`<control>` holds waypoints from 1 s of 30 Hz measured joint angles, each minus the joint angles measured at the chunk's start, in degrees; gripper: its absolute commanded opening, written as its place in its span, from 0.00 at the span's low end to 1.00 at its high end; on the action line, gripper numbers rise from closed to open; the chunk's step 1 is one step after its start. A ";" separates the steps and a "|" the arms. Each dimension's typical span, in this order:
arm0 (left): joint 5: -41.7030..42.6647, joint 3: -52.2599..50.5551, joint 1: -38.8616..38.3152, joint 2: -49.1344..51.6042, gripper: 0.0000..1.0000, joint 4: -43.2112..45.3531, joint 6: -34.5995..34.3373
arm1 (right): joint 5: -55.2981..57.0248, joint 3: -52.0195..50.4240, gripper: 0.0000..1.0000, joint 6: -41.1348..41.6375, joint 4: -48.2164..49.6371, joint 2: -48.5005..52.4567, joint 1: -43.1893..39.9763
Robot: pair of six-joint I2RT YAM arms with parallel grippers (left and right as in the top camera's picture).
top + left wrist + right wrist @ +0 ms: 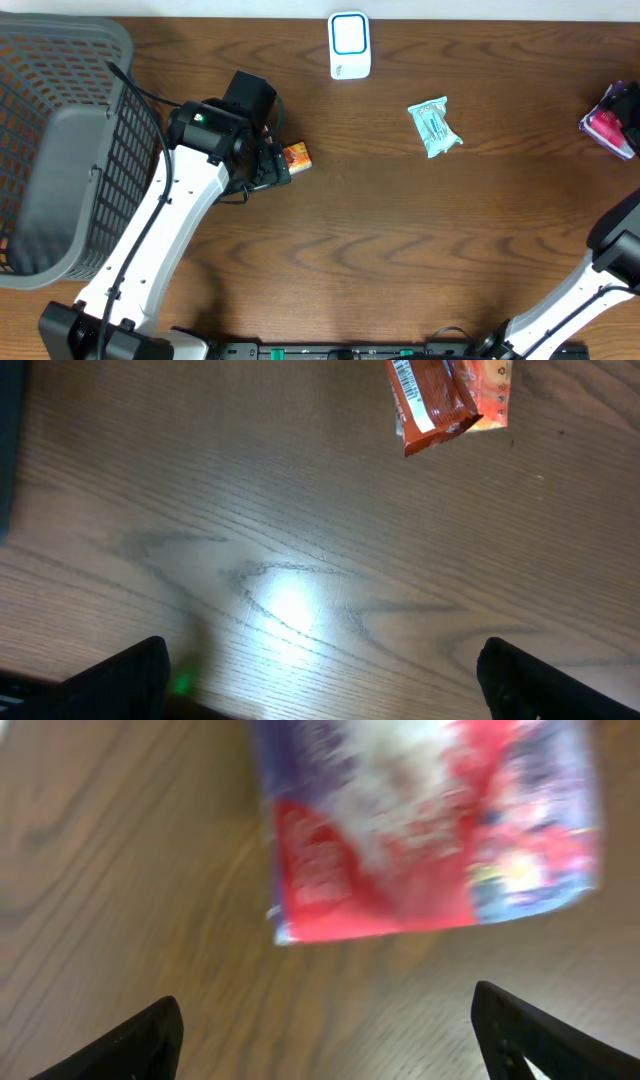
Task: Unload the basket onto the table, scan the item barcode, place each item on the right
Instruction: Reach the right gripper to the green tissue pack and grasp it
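Note:
I should keep moving my empty right gripper across the open wood (520,128) that separates it from the free teal packet, toward the teal packet (435,127), until my fingers straddle it.
An orange snack packet (296,157) lies on the wooden table, and my left gripper (268,168) hovers just left of it. In the left wrist view the packet (445,400) sits at the top edge with its barcode (404,382) showing. The left gripper (325,675) is open over bare wood below it. A purple and red packet (612,120) lies at the far right edge. In the right wrist view it (430,830) is blurred, ahead of my open right gripper (325,1035), which holds nothing. A white scanner (349,45) stands at the back centre.
A teal packet (434,126) lies right of centre. A grey mesh basket (60,150) fills the left side, close to the left arm. The right arm's white link (590,285) comes in from the lower right corner.

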 measured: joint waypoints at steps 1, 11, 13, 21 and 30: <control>0.00 0.00 0.00 0.00 0.98 0.00 0.00 | -2.01 0.00 0.87 -0.90 -0.35 0.00 0.02; 0.00 0.00 0.00 0.00 0.98 0.00 0.00 | -21.55 0.00 0.76 -13.38 -8.66 0.00 5.07; 0.00 0.00 0.00 0.00 0.98 0.00 0.00 | -22.71 -0.02 0.77 -15.96 -10.80 0.00 8.20; 0.00 0.00 0.00 0.00 0.98 0.00 0.00 | -24.44 -0.66 0.82 -20.33 -11.50 0.37 20.96; 0.00 0.00 0.00 0.00 0.98 0.00 0.00 | -15.89 -1.33 0.75 -18.78 -10.25 2.32 30.25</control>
